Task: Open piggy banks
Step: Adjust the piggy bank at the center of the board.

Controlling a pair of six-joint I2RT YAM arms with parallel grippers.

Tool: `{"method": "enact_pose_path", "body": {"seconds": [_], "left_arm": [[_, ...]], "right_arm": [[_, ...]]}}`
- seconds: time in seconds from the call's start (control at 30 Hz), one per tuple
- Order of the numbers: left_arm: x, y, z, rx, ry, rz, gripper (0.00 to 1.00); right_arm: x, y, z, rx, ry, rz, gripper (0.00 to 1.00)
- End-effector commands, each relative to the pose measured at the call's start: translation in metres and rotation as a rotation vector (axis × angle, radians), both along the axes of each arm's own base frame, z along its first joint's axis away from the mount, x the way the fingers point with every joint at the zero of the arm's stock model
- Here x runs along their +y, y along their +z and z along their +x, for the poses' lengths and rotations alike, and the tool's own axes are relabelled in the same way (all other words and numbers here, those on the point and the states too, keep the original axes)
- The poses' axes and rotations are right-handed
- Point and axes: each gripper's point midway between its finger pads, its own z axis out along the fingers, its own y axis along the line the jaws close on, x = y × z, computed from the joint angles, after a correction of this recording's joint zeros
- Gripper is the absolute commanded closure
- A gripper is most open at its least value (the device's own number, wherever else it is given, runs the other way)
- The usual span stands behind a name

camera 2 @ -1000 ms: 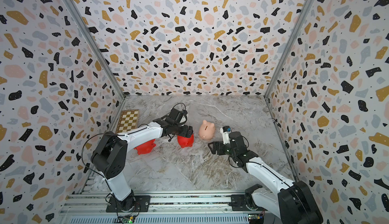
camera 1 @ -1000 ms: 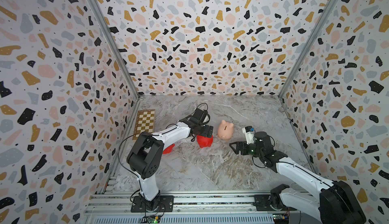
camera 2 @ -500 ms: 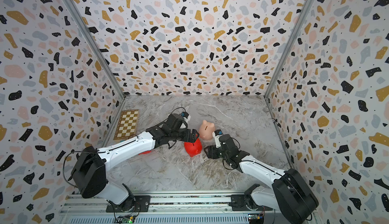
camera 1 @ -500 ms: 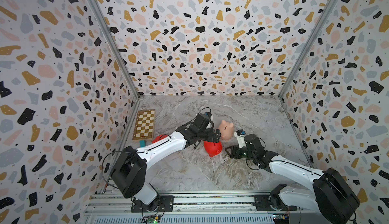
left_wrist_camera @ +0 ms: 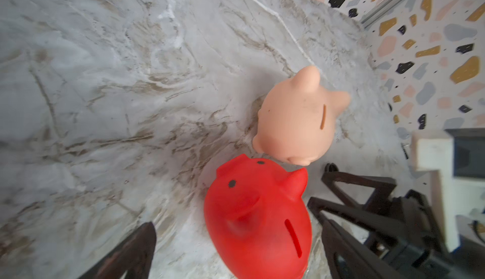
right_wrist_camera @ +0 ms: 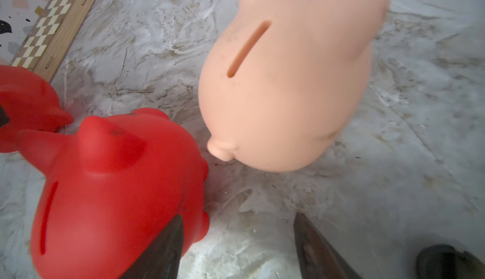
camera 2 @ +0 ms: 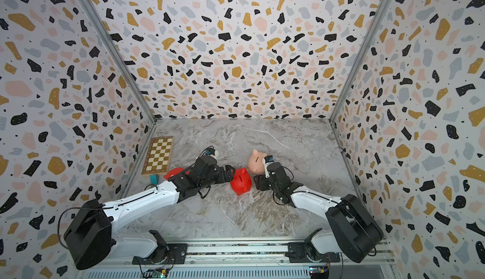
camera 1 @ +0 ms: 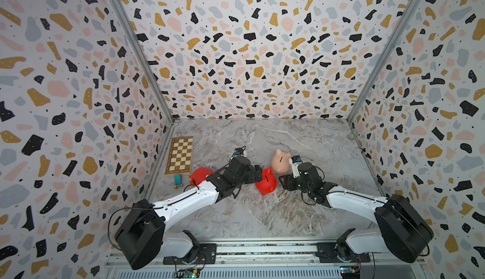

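Observation:
Next, I tip the middle red piggy bank onto its side by its head point(left_wrist_camera: 251, 184) with my left gripper, as it stands coin slot point(left_wrist_camera: 294, 238) up, belly to the floor.
Three piggy banks stand coin slot up on the marble floor. A red piggy bank point(camera 1: 266, 184) point(camera 2: 241, 182) sits in the middle, snout close to the pale peach piggy bank point(camera 1: 280, 161) point(camera 2: 257, 161) behind it. The second red piggy bank point(camera 1: 200, 175) point(camera 2: 174, 172) is half hidden by my left arm. My left gripper point(camera 1: 258, 174) point(left_wrist_camera: 240, 254) is open, its fingers straddling the middle red piggy bank point(left_wrist_camera: 258, 225) with a gap on one side. My right gripper point(camera 1: 284, 183) point(right_wrist_camera: 236, 251) is open over bare floor, one finger against that red piggy bank point(right_wrist_camera: 118, 199). No belly plugs show.
A wooden chessboard point(camera 1: 180, 155) point(camera 2: 158, 155) lies along the left wall, with a small teal object point(camera 1: 177, 179) in front of it. Terrazzo-patterned walls close in three sides. The two grippers nearly meet across the red piggy bank.
The left arm drew back to the front left, the middle red piggy bank shifted right toward the peach one, and the left jaws widened. The right gripper moved left to the red piggy bank and narrowed.

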Motion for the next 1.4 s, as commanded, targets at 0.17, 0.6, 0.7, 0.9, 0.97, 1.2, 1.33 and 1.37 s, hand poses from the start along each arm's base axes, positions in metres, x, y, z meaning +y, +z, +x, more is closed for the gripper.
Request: {"method": "enact_pose_path", "body": {"seconds": [0.17, 0.6, 0.7, 0.9, 0.97, 1.2, 1.33, 1.37], "left_arm": [[-0.045, -0.002, 0.008, 0.011, -0.053, -0.131, 0.01], [-0.059, -0.007, 0.010, -0.001, -0.116, -0.108, 0.01], [-0.050, -0.008, 0.004, -0.019, -0.133, -0.060, 0.01], [-0.041, -0.016, -0.002, -0.048, -0.154, -0.019, 0.11], [-0.040, -0.022, -0.001, -0.049, -0.151, -0.016, 0.16], [-0.038, -0.035, 0.012, -0.043, -0.126, -0.004, 0.24], [-0.037, -0.045, 0.017, -0.042, -0.122, 0.002, 0.31], [-0.037, -0.048, 0.017, -0.036, -0.123, 0.000, 0.34]], "right_arm": [[0.024, 0.008, -0.014, -0.014, 0.047, 0.040, 0.31], [0.013, -0.012, -0.038, 0.038, 0.015, -0.016, 0.27], [0.011, -0.009, -0.038, 0.029, 0.009, -0.012, 0.26], [0.007, -0.006, -0.039, 0.023, 0.009, -0.018, 0.27], [0.006, -0.004, -0.040, 0.022, 0.011, -0.019, 0.27], [0.000, -0.002, -0.045, 0.020, 0.007, -0.015, 0.28], [0.000, -0.004, -0.046, 0.022, 0.014, -0.013, 0.28], [0.000, -0.004, -0.046, 0.025, 0.018, -0.012, 0.29]]}}
